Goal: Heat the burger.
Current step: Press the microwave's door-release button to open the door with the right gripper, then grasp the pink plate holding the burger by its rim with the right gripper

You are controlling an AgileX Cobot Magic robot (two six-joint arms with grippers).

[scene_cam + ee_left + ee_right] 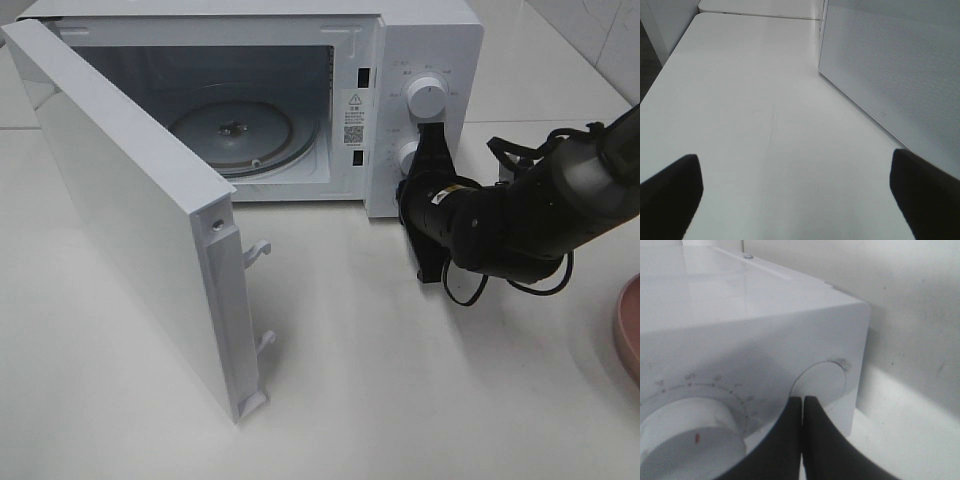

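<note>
My right gripper goes on from the button to the pink plate point(630, 328) and opens its fingers there, because the microwave door point(150, 210) is swung wide clear of the turntable.
The burger is out of view in every frame. The white microwave point(420, 40) stands at the back with its door point(140, 220) swung wide open. Its glass turntable point(232, 132) is bare. My right gripper point(433, 128) is shut with nothing in it. Its tip rests against the control panel on the round button below the lower knob point(407, 155). In the right wrist view the closed fingertips point(802, 402) meet a flat round button point(822, 380) beside a dial point(690, 437). My left gripper point(799, 200) is open and empty over bare table, with the door's dotted panel point(890, 75) alongside.
The rim of a pink plate point(630, 330) shows at the right edge of the exterior view. The open door juts far out over the left half of the white table point(400, 380). The table's edge point(655, 85) shows in the left wrist view.
</note>
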